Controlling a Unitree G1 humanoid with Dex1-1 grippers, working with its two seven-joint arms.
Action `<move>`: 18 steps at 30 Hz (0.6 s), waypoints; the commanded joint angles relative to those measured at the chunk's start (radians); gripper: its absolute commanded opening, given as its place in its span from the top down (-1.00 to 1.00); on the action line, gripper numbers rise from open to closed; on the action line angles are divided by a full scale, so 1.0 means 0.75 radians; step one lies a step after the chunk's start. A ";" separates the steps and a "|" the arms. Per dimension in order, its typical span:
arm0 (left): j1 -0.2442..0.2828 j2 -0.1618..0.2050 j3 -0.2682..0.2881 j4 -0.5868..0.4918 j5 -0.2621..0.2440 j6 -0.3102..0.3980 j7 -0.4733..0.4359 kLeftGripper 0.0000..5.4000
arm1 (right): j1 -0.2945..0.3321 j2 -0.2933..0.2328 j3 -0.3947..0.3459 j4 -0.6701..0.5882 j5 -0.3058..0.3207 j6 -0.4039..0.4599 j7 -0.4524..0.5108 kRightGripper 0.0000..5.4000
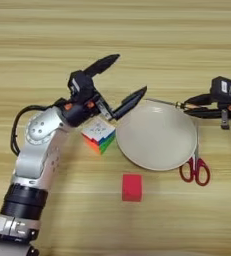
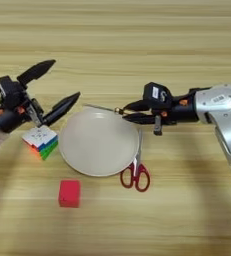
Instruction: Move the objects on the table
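The screwdriver's metal rod (image 2: 99,107) points free toward the left gripper's open fingers, so the robot should keep moving them over the plate (image 2: 98,141) until they are around the rod, then close them.
My left gripper (image 1: 131,72) is open, its two black fingers spread wide above the table just up and left of the round beige plate (image 1: 157,135). Nothing is between them. The multicoloured Rubik's cube (image 1: 99,134) lies under the left wrist, touching or nearly touching the plate's left rim. My right gripper (image 2: 124,111) is shut on the orange handle of the thin screwdriver (image 2: 102,107), whose shaft points left over the plate's far rim. A small red block (image 1: 132,187) sits in front of the plate. Red-handled scissors (image 2: 135,177) lie at the plate's right rim.
The light wooden table (image 1: 112,30) fills both views. A black cable (image 1: 16,127) loops beside the left forearm. The right arm (image 2: 219,107) reaches in from the right edge.
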 commanded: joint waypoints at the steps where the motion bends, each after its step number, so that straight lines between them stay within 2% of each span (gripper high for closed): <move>1: 0.039 0.049 -0.041 -0.069 -0.036 0.059 -0.106 -1.00 | -0.043 -0.019 0.007 -0.045 0.018 -0.010 0.031 0.67; 6: 0.049 0.068 -0.058 -0.082 -0.034 0.084 -0.165 -1.00 | -0.037 -0.020 0.011 -0.087 0.032 -0.009 0.048 0.67; 18: 0.057 0.036 -0.089 -0.068 -0.025 0.067 -0.186 -1.00 | 0.000 -0.026 0.019 -0.193 0.098 0.013 0.098 0.67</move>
